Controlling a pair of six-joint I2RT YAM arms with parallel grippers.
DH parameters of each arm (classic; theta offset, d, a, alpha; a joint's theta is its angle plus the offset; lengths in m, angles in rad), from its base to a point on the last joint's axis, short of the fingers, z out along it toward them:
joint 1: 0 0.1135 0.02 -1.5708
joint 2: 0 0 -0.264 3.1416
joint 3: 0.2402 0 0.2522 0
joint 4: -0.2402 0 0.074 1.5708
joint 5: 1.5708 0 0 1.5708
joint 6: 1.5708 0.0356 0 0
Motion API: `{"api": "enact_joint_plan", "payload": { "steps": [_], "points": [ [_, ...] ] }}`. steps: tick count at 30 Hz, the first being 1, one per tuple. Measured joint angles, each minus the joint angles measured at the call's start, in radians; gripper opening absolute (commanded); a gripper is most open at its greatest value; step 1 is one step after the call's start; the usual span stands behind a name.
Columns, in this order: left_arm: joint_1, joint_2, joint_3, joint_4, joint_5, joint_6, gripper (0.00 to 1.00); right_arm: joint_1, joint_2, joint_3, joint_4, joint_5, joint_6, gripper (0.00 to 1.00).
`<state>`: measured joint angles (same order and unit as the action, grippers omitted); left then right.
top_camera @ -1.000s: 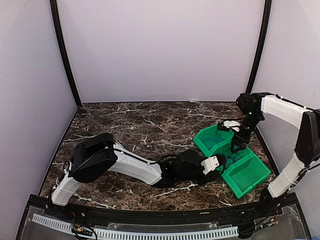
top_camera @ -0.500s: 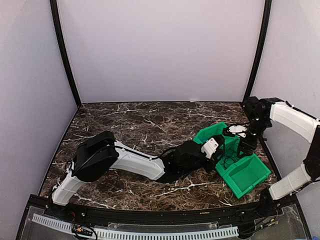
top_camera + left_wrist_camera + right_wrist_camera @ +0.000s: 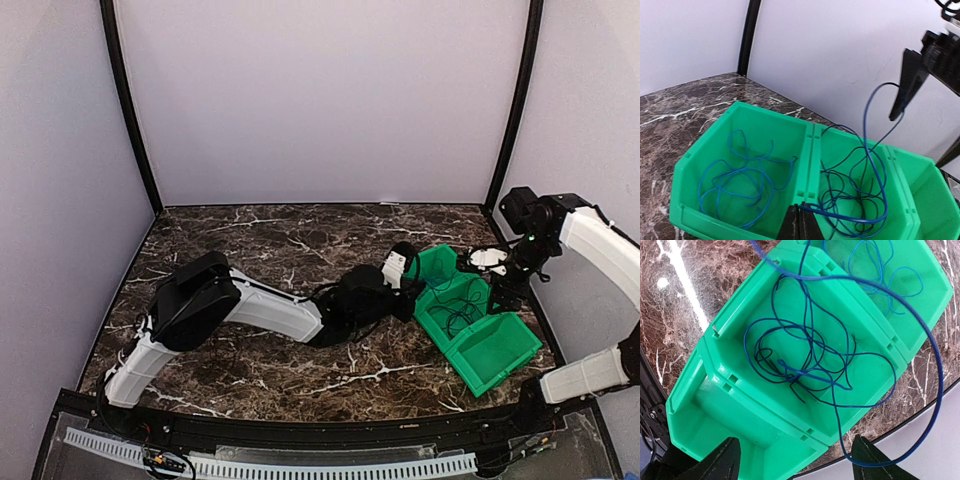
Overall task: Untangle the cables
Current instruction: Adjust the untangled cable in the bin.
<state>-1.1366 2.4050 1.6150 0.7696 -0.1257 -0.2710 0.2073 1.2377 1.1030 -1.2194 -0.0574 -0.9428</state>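
Observation:
The blue loop (image 3: pixel 938 375) is hanging over my right gripper's finger, outside the middle bin. Next, my right gripper comes back and takes the cable into the bin (image 3: pixel 456 308).
Three green bins (image 3: pixel 505 362) stand in a row at the right of the table. A bright blue cable (image 3: pixel 735 175) lies loose in the end bin. The middle bin (image 3: pixel 735 330) holds a tangle of blue and dark cables (image 3: pixel 805 355). My left gripper (image 3: pixel 801 212) is at the near rim between these two bins, shut on a blue cable (image 3: pixel 860 218) that leads into the tangle. A long blue loop (image 3: pixel 865 125) rises from it and hangs over one finger (image 3: pixel 907 80) of my right gripper (image 3: pixel 799 460), which is open wide above the bins.
The third bin (image 3: pixel 715 410) holds nothing. The bins sit close to the table's right edge and the black corner post (image 3: pixel 515 110). The left arm (image 3: pixel 270 315) stretches low across the marble table (image 3: pixel 260 250) to the bins.
My left gripper has moved from the near side of the bins up to their left rim and has shut on the blue cable. My right gripper has drifted right and slightly to the front, drawing the loop up.

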Motion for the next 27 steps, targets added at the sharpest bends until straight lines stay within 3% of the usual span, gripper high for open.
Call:
{"api": "enact_joint_plan", "payload": {
  "steps": [11, 16, 27],
  "points": [
    [-0.039, 0.000, -0.002, 0.065, 0.148, 0.008, 0.00, -0.005, 0.056, 0.191, 0.055, -0.071, 0.034, 0.60],
    [-0.044, 0.002, -0.002, 0.074, 0.154, -0.023, 0.00, -0.005, 0.060, 0.218, 0.008, -0.132, 0.013, 0.65],
    [-0.041, 0.065, 0.016, 0.063, 0.178, -0.089, 0.00, 0.000, 0.053, 0.108, 0.061, -0.161, 0.005, 0.74]
  ]
}}
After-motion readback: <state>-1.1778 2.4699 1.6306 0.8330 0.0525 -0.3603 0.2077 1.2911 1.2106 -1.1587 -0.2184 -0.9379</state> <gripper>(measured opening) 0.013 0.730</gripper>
